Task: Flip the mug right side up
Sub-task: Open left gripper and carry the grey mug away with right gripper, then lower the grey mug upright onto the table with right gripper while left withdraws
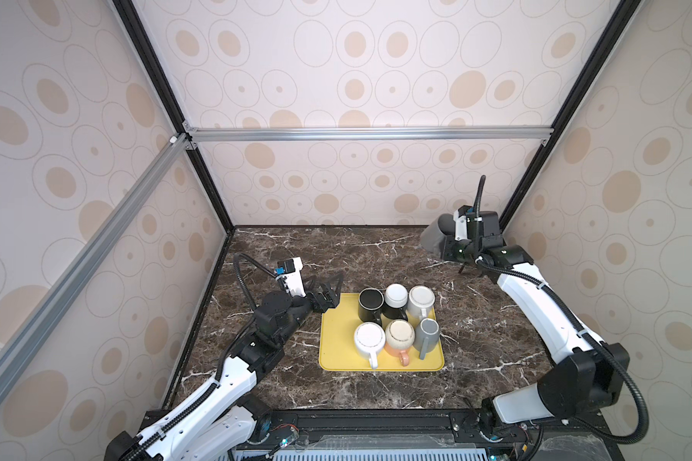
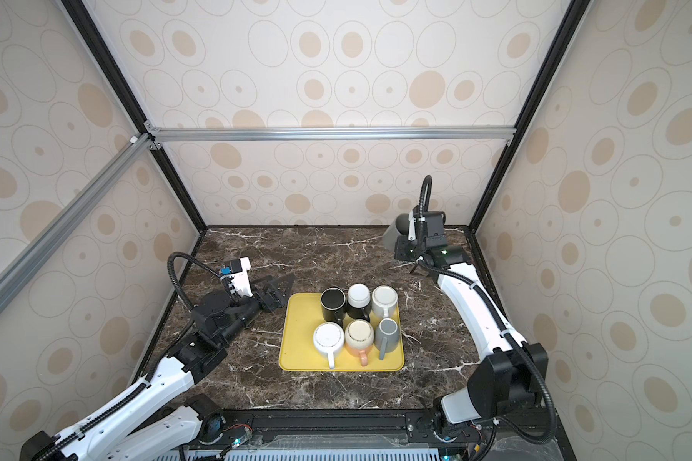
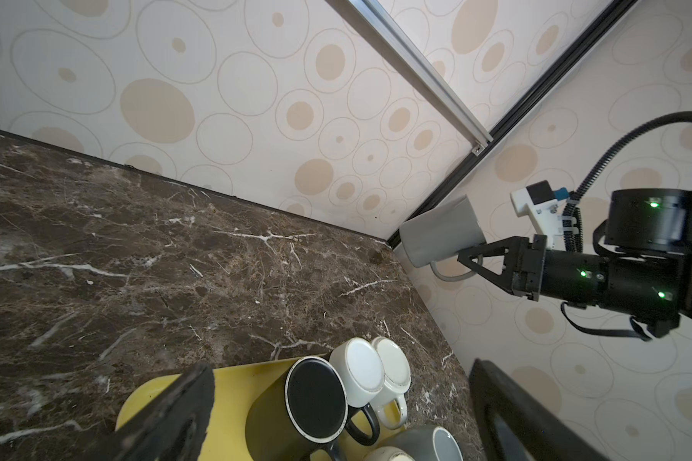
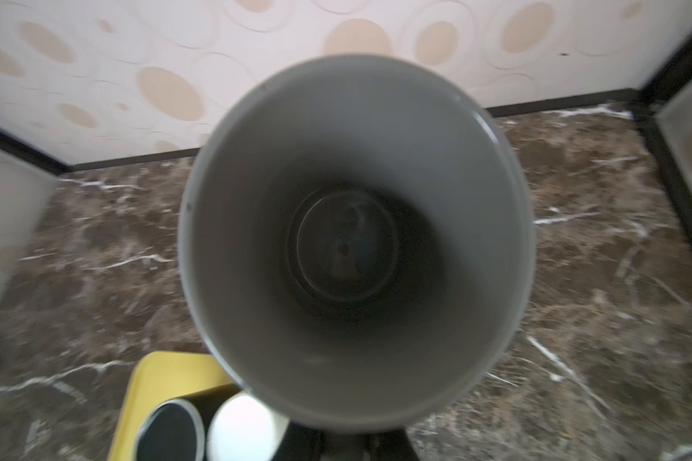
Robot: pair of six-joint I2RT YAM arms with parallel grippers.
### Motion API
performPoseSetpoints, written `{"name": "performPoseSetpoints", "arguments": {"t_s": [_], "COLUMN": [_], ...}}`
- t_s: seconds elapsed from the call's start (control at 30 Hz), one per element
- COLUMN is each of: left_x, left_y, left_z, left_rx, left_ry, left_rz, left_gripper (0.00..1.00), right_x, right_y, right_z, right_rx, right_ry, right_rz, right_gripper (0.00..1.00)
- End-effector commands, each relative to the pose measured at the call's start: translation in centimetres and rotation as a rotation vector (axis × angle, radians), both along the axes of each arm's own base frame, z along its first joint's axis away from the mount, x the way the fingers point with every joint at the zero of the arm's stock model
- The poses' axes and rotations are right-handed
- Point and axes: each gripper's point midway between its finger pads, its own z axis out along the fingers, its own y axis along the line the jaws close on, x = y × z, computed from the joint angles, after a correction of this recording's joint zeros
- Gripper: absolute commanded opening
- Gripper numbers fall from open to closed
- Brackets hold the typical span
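Note:
The held grey mug's opening (image 1: 446, 223) tips up over clear marble (image 1: 456, 280), so my right gripper should keep turning the mug upright and lowering until its bottom stands flat.
A grey mug (image 1: 434, 241) (image 2: 392, 236) hangs in the air over the table's back right corner, tilted on its side. My right gripper (image 1: 454, 247) (image 3: 482, 259) is shut on it at the handle side. The right wrist view looks straight into the mug's mouth (image 4: 352, 239), and its jaws are hidden beneath the rim. My left gripper (image 1: 329, 289) (image 2: 279, 288) stands open and empty at the back left corner of the yellow tray (image 1: 336, 359) (image 2: 296, 359). In the left wrist view its fingers (image 3: 176, 415) frame the black mug (image 3: 316, 399).
Several mugs crowd the tray: black (image 1: 370, 304), white-bottomed black (image 1: 395, 296) and cream (image 1: 421, 300) at the back; white (image 1: 369, 339), speckled beige (image 1: 399, 336) and grey (image 1: 426, 333) in front, handles toward the front. Dark marble table (image 1: 376, 255), patterned walls on three sides.

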Motion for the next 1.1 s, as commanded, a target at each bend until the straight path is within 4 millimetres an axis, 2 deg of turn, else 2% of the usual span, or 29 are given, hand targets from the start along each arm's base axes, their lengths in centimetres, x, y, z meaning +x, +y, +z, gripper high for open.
{"name": "performPoseSetpoints", "arguments": {"t_s": [0.0, 0.23, 0.5, 0.7, 1.07], "left_x": [0.0, -0.1, -0.1, 0.1, 0.2], "left_y": [0.0, -0.1, -0.4, -0.5, -0.8], "left_z": [0.8, -0.5, -2.5, -2.5, -3.1], "left_rx": [0.011, 0.020, 0.022, 0.024, 0.004], "left_ry": [-0.047, -0.009, 0.024, 0.026, 0.041], "left_rz": [-0.011, -0.018, -0.030, -0.027, -0.037], "left_gripper": [1.00, 0.99, 0.98, 0.98, 0.98], "right_x": [1.8, 3.0, 4.1, 4.5, 4.9], "right_y": [-3.5, -6.0, -7.6, -8.3, -8.9], "right_z": [0.3, -4.3, -7.0, -8.7, -10.6], "right_rx": [-0.115, -0.186, -0.211, -0.223, -0.239], "right_ry": [-0.025, 0.089, 0.131, 0.148, 0.174], "right_rz": [-0.056, -0.110, -0.141, -0.158, -0.168], "right_gripper": [0.00, 0.00, 0.00, 0.00, 0.00]}}
